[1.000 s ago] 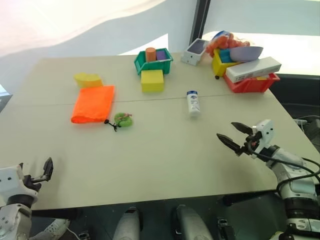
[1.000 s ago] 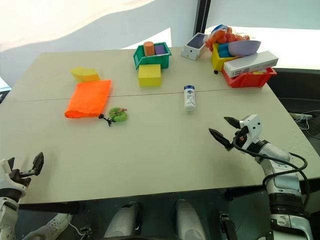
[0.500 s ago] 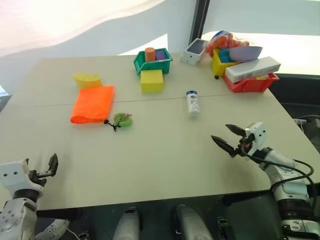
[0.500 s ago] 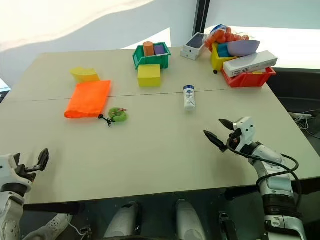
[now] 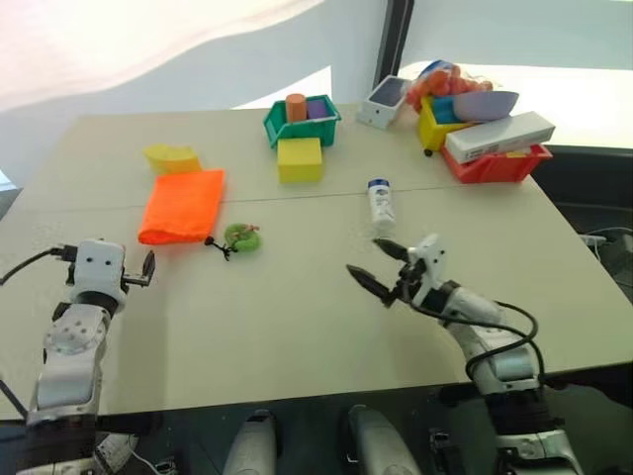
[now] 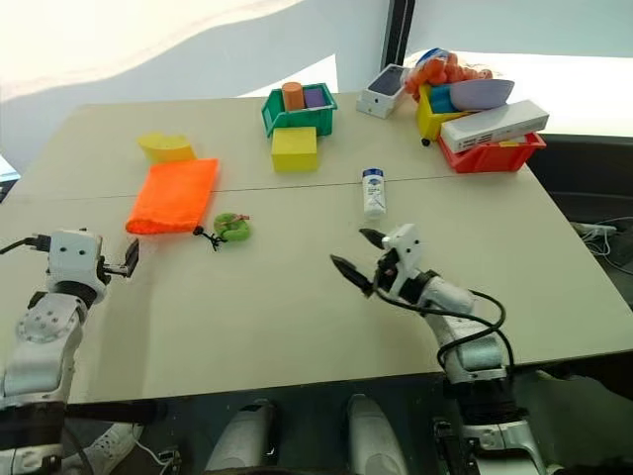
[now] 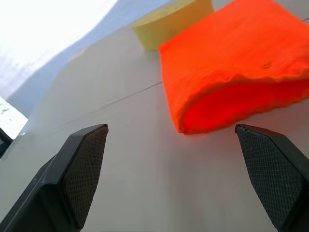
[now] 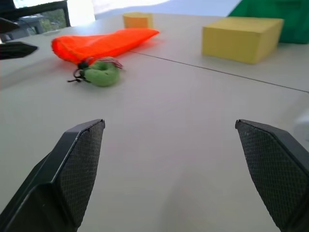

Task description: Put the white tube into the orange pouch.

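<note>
My right gripper should leave the orange pouch, whose opening (image 5: 169, 240) faces my left gripper, and turn to the white tube (image 5: 382, 206). It is pointing at the pouch now.
The white tube (image 5: 381, 206) with its dark blue cap lies flat on the table, right of centre. The orange pouch (image 5: 183, 205) lies flat at the left, its black drawstring at its near right corner, next to a separate green ring. My left gripper (image 5: 146, 269) is open and level, just short of the pouch's near end, and the left wrist view shows the pouch's open mouth (image 7: 231, 82) ahead of the spread fingers. My right gripper (image 5: 365, 257) is open over the table's middle, a little nearer than the tube, pointing toward the green ring (image 8: 100, 75) and pouch (image 8: 104, 42). Neither gripper holds anything.
A yellow sponge-like block (image 5: 174, 156) lies just beyond the pouch. At the back stand a yellow cube (image 5: 301, 158), a green bin (image 5: 302, 124), a small white box (image 5: 386, 99), and a red bin (image 5: 499, 163) carrying a long white box (image 5: 499, 137).
My left gripper came up from the near left table edge and forward to the pouch's near end. My right gripper swung left from the right side to the middle. Both stayed open.
</note>
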{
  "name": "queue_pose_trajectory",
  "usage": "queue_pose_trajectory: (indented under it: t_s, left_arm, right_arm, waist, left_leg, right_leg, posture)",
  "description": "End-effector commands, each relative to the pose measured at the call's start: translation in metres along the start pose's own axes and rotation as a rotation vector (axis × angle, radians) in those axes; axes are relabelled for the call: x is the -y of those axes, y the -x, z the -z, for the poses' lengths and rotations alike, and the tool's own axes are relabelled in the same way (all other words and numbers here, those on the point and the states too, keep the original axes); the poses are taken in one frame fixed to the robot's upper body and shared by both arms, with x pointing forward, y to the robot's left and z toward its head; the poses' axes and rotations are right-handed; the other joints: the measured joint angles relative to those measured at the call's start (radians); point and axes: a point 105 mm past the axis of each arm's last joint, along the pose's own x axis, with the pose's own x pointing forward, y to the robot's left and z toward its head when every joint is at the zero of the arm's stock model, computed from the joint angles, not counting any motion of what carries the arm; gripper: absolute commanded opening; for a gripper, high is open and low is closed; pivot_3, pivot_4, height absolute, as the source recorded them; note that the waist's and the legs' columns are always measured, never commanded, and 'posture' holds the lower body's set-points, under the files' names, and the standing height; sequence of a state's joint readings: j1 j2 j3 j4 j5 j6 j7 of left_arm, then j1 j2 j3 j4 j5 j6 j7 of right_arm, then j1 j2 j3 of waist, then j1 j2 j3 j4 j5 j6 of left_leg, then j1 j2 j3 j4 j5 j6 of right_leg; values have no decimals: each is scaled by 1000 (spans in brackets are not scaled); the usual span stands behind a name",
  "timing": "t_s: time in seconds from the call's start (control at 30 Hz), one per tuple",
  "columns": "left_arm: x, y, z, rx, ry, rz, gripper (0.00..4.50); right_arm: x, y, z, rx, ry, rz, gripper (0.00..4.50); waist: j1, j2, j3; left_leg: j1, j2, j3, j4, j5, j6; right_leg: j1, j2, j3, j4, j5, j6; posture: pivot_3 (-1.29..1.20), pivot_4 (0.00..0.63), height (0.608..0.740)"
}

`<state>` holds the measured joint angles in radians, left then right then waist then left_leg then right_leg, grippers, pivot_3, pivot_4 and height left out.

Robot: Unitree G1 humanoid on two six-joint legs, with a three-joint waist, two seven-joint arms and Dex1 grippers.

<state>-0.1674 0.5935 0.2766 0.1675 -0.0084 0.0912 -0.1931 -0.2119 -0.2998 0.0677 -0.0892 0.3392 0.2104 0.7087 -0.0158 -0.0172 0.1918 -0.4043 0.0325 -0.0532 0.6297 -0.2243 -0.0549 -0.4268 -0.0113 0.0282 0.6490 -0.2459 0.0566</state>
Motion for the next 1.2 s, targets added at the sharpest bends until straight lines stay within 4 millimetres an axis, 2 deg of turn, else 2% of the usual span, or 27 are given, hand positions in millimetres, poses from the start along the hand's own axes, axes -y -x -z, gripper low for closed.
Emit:
queue_pose_trajectory:
  t_s: [0.03,0.2,0.37,0.47,0.63,0.67,0.73,0.93,1.0,1.2]
  left_arm:
    - [1,-12,-4,33,-85,13,4500]
    - [3,-39,-7,47,-91,14,4500]
    - [14,-61,-15,67,-97,55,4500]
    - [20,-67,-15,64,-120,80,3714]
    - [23,-70,-16,78,-118,89,1293]
    - [23,-70,-16,83,-119,90,625]
    - [23,-69,-16,90,-120,90,157]
    - [21,-51,-26,174,-102,132,157]
    - [25,-33,-30,206,-101,197,157]
    - [46,20,-32,137,-102,391,157]
  right_arm:
    - [-5,-3,-14,45,28,7,4490]
    - [-10,-5,-16,53,16,2,4490]
    - [-11,-7,-17,56,14,-5,4490]
    - [-11,-7,-18,58,15,-4,4500]
    - [-12,-6,-17,57,17,5,4500]
    - [-12,-5,-17,56,17,7,4500]
    - [-11,-5,-17,55,17,10,4500]
    - [-7,-3,-17,55,27,26,4500]
    - [-4,-2,-18,56,32,33,4500]
    - [3,0,-16,42,36,50,4500]
  waist:
    - [1,0,0]
    - [4,-1,0]
    - [3,-1,-1]
    - [-1,-1,-1]
    - [-1,-1,-1]
    - [0,-1,-1]
    - [3,-1,-1]
    - [-3,-1,-1]
    - [-5,-1,-1]
    - [-1,-1,0]
  left_leg:
    - [0,0,0,0,0,0]
    - [-1,0,0,1,0,0]
    - [-1,0,0,1,0,0]
    - [-1,0,0,1,0,0]
    - [-1,0,0,0,0,0]
    - [-1,0,0,0,0,0]
    - [-1,0,0,1,0,0]
    - [-1,0,0,0,0,0]
    - [-1,0,0,-1,0,0]
    - [0,1,0,-1,0,0]
  right_leg:
    - [0,0,0,0,0,0]
    - [0,-1,0,0,2,3]
    - [0,0,-1,0,2,4]
    - [0,0,-1,0,3,4]
    - [0,0,-1,0,5,3]
    - [0,0,-1,0,5,3]
    - [0,0,-1,1,5,3]
    - [0,-1,-1,0,6,4]
    - [0,-1,-1,0,6,3]
    - [-1,-1,-1,1,4,-1]
  posture:
    - [0,150,740]
    - [0,150,740]
    - [0,150,740]
    - [0,150,740]
    - [0,150,740]
    - [0,150,740]
    - [0,150,740]
    - [0,150,740]
    - [0,150,740]
    - [0,150,740]
